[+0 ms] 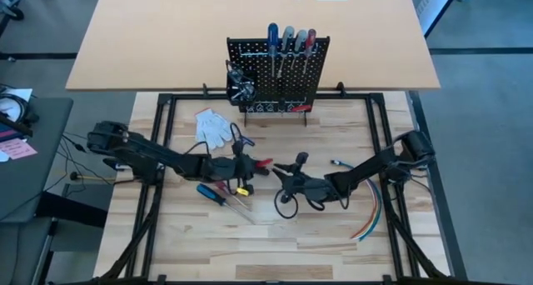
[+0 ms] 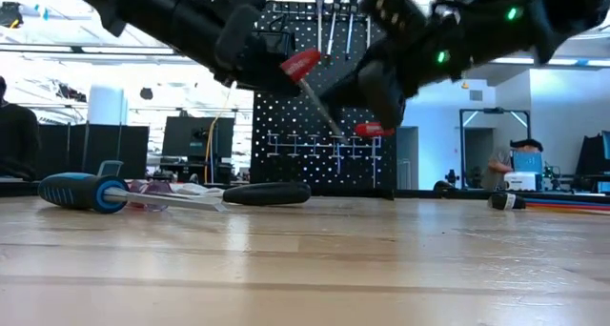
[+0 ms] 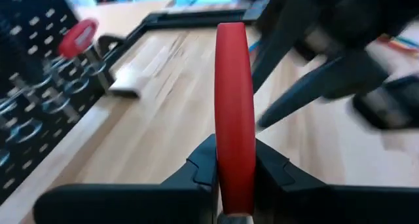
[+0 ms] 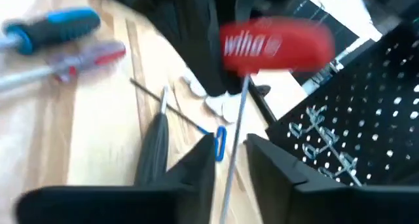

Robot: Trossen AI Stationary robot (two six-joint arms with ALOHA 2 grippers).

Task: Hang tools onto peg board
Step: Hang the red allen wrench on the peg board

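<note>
The red handle's thin shaft between my right gripper's fingers must go into the peg board's ring, so my right gripper should take the red handle's loose end.
A tool with a red T-shaped handle and a thin metal shaft hangs in the air in front of the peg board. My left gripper, reaching in from the table's left, is shut on the handle. My right gripper, coming from the right, is open; its fingers stand on either side of the shaft, and I see no touch. Several screwdrivers hang along the peg board's top. My left gripper pinches the red handle between its two fingers, one on each flat side. The fingers come nearly level from the table's left. The tool is lifted clear of the table, and its shaft slants down away from the handle toward my right gripper.
On the table near the left arm lie a blue-handled screwdriver and a clear red-handled one. White gloves lie left of the peg board. Coloured wires curve along the right. A black bin hangs at the board's left.
</note>
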